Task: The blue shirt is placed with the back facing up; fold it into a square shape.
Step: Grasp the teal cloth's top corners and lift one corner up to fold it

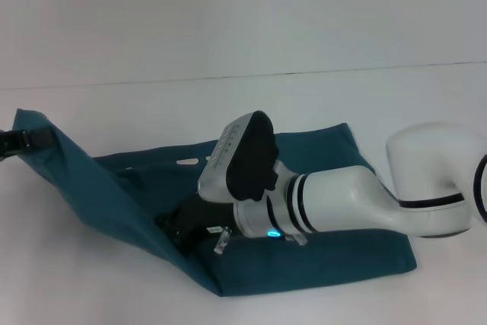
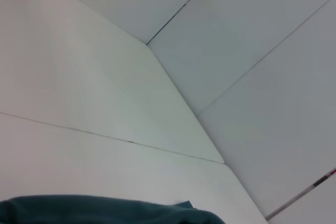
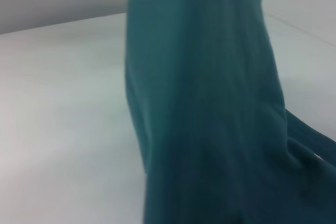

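My right gripper is reaching across the shirt's middle (image 1: 266, 253) and is in the way of the raised corner. I should move it back off the shirt before my left gripper folds the shirt's corner.
The blue shirt (image 1: 335, 165) lies on the white table (image 1: 91, 279), partly folded. A long stretched fold runs from its raised far-left corner down to the near edge. My left gripper (image 1: 21, 141) is at the far left edge of the head view, shut on that raised corner. My right gripper (image 1: 181, 232) reaches in from the right across the shirt and is shut on the fabric near the fold's lower part. The shirt hangs close before the right wrist camera (image 3: 210, 103). A strip of it shows in the left wrist view (image 2: 105, 211).
The white right arm (image 1: 358, 203) lies low over the shirt's middle and hides part of it. A pale wall (image 1: 228, 5) stands behind the table. Bare table surface surrounds the shirt on all sides.
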Controlling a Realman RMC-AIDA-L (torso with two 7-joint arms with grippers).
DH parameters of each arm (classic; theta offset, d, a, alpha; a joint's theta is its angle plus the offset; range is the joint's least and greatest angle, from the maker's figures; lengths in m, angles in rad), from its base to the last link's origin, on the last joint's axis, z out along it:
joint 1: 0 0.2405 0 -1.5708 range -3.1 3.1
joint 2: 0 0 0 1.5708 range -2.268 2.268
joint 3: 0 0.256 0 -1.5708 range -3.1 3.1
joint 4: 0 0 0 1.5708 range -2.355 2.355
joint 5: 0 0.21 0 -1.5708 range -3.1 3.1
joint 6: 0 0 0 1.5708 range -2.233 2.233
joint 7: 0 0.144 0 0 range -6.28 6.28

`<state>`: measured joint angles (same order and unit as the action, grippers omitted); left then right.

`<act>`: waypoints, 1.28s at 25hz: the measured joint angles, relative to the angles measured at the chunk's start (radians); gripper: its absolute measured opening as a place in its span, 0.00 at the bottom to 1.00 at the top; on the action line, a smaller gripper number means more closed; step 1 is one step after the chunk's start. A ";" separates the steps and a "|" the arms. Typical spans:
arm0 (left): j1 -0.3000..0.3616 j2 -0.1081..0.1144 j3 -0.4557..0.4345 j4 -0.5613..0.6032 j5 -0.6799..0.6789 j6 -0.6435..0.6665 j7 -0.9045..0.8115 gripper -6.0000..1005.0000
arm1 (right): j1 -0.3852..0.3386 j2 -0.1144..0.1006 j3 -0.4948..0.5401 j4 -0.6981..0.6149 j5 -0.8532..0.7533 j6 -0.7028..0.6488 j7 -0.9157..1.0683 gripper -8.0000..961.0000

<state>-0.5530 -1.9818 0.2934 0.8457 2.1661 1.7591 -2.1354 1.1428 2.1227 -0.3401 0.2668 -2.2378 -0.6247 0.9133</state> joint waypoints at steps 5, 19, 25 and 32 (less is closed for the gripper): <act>-0.001 0.000 0.000 0.001 0.000 -0.004 0.005 0.01 | -0.050 -0.006 0.087 -0.003 -0.079 0.016 -0.024 0.01; -0.013 0.002 0.009 -0.001 -0.038 -0.022 0.013 0.01 | -0.119 -0.008 0.155 0.009 -0.165 0.013 -0.119 0.01; -0.022 0.003 0.013 -0.007 -0.033 -0.029 0.017 0.01 | -0.099 -0.003 0.214 0.037 -0.248 0.033 -0.121 0.01; -0.023 0.003 0.013 -0.008 -0.038 -0.022 0.022 0.01 | -0.109 -0.008 0.317 0.046 -0.319 0.073 -0.127 0.01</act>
<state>-0.5761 -1.9787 0.3068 0.8374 2.1283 1.7370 -2.1138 1.0333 2.1151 -0.0235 0.3126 -2.5565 -0.5515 0.7868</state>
